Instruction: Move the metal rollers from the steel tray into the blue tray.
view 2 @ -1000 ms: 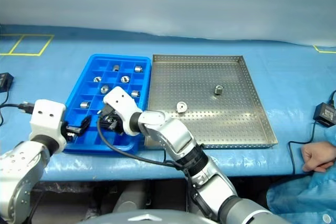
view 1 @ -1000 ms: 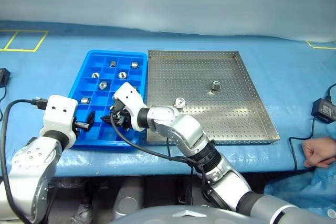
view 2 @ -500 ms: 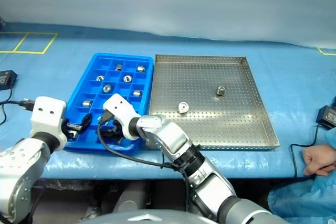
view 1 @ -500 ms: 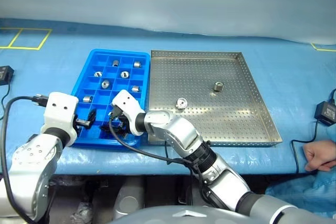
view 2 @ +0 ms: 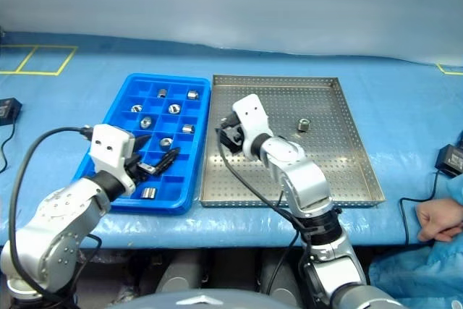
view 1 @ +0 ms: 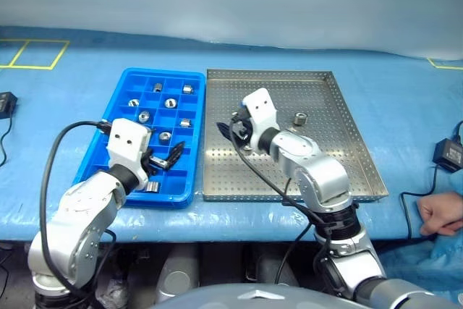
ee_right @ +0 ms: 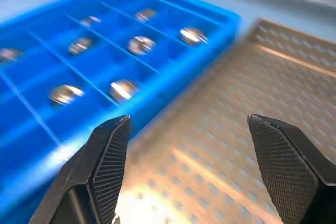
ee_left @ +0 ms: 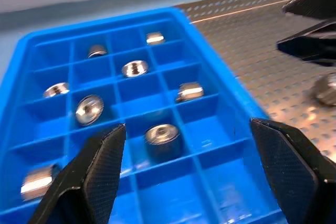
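The near roller (ee_left: 326, 88) is lying free on the steel tray next to my right gripper's open fingers, so I keep moving toward that roller until they close on it.
The blue tray (view 1: 163, 72) lies left of the steel tray (view 1: 325, 157), and several metal rollers (view 1: 145, 115) sit in its compartments. One of them (view 1: 152, 187) rests in the near row. On the steel tray, one roller (view 1: 299, 117) stands upright at the middle. A second roller (ee_left: 328, 88) lies by my right gripper's fingers. My right gripper (view 1: 236, 132) hovers open and empty over the steel tray's left part, close to the blue tray. Above the blue tray's near half, my left gripper (view 1: 165, 158) is open with nothing between its fingers.
A person's hand (view 1: 441, 211) rests on the blue table cover at the right edge, beside a black power adapter (view 1: 448, 153) with its cable. Another black adapter (view 1: 6, 100) lies at the far left. Yellow tape marks (view 1: 32, 54) are at the back left.
My right gripper opened and swung right, from the blue tray's near corner to over the steel tray. A roller now lies in the blue tray's near row. My left gripper moved right over the blue tray.
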